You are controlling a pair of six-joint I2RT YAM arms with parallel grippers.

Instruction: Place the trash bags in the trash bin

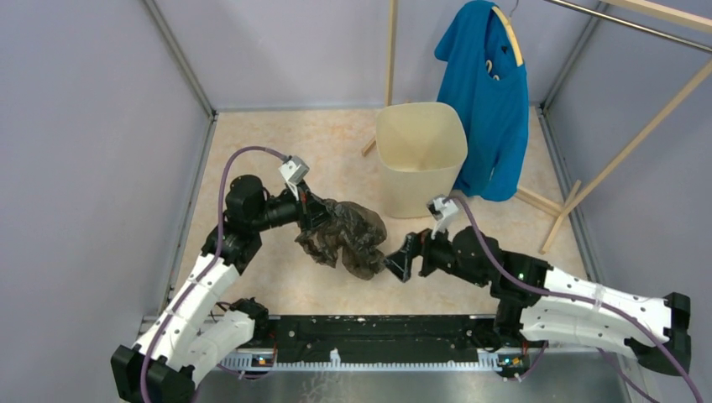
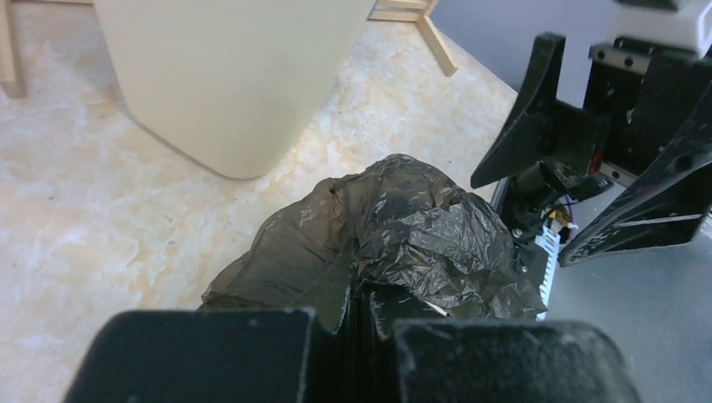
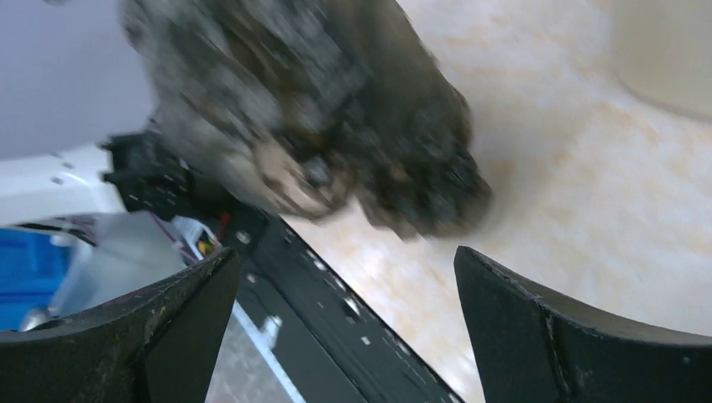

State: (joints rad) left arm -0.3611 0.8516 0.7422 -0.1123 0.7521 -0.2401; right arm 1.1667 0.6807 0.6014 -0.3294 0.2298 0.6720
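Note:
My left gripper alone is holding on, and the trash bag hangs crumpled [image 1: 350, 232] from it. My right gripper should hold the trash bag's loose end [image 1: 368, 265] before my left gripper takes a new grip.
A crumpled dark brownish-grey trash bag [image 1: 346, 238] hangs above the floor, left of and nearer than the cream trash bin [image 1: 420, 156]. My left gripper [image 1: 307, 209] is shut on the bag's left end; the left wrist view shows the bag [image 2: 403, 227] bunched out from between its closed fingers [image 2: 495, 357], with the bin's wall [image 2: 227, 75] beyond. My right gripper [image 1: 395, 267] is open and empty, just right of the bag's lower right corner. In the right wrist view the blurred bag [image 3: 319, 126] hangs ahead of the wide-open fingers [image 3: 537, 327].
A blue T-shirt [image 1: 487, 92] hangs on a wooden rack [image 1: 621, 151] behind and to the right of the bin. Grey walls close in the beige floor [image 1: 269, 151]. A black rail [image 1: 378, 336] runs along the near edge.

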